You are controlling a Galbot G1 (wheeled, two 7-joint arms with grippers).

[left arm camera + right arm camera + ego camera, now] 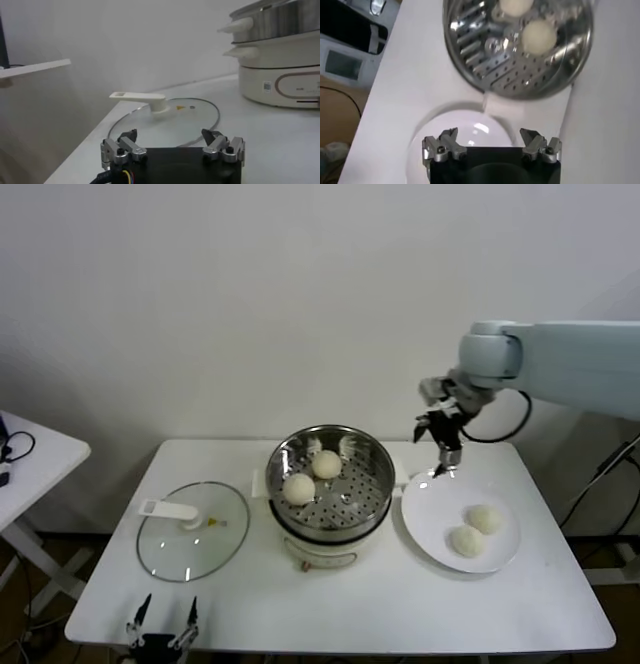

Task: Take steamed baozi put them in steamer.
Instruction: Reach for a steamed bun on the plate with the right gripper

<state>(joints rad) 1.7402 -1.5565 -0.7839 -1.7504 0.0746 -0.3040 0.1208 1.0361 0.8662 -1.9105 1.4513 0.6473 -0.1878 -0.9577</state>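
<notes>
My right gripper's open fingers are on a clear way to the front baozi [466,541] on the white plate [430,519], so I should keep moving closer until they are on both sides of that baozi.
Two steamed baozi [299,488] [326,464] lie on the perforated tray inside the steel steamer [375,459], which stands on a cream base at the table's middle. In the right wrist view the same two buns [538,36] [515,5] show in the steamer [470,45]. Two more baozi [466,540] [485,519] rest on the white plate [430,509] to the right. My right gripper [441,466] hangs open and empty above the plate's far left rim, between steamer and plate. My left gripper [162,622] stays parked, open, at the table's front left edge.
A round glass lid [192,531] with a white handle [142,98] lies flat left of the steamer. A second white table [30,459] stands at the far left. The steamer's side handles [239,25] jut toward the lid.
</notes>
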